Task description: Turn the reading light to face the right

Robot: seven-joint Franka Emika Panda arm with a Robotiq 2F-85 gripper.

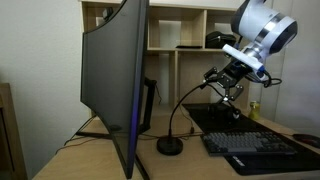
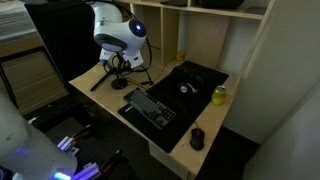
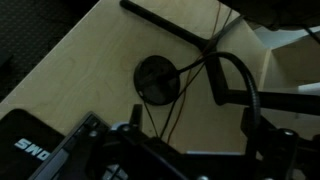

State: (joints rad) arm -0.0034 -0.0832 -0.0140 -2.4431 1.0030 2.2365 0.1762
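I should move my open gripper outward and to the left to center the neck [image 1: 205, 86] before closing, because the reading light's neck [image 3: 254, 98] runs close against one of its fingers.
The reading light is a slim black gooseneck lamp. Its round base [image 1: 170, 146] stands on the wooden desk by the monitor's foot. Its thin neck [image 1: 192, 97] curves up towards my gripper [image 1: 228, 88]. In the wrist view the base [image 3: 157, 80] lies below me, and the neck [image 3: 243, 78] loops round and runs down just inside my right finger. My gripper [image 3: 195, 115] is open, its fingers wide apart around the upper end of the neck. The lamp's head is hidden among the fingers. In an exterior view my gripper [image 2: 120, 68] hangs over the base [image 2: 120, 84].
A large curved monitor [image 1: 115, 80] stands close beside the lamp. A black keyboard [image 2: 150, 108] lies on a dark mat and a mouse on the bare desk beside it. A yellow can [image 2: 220, 95] stands near the shelf wall. Cables [image 3: 175, 110] run across the desk.
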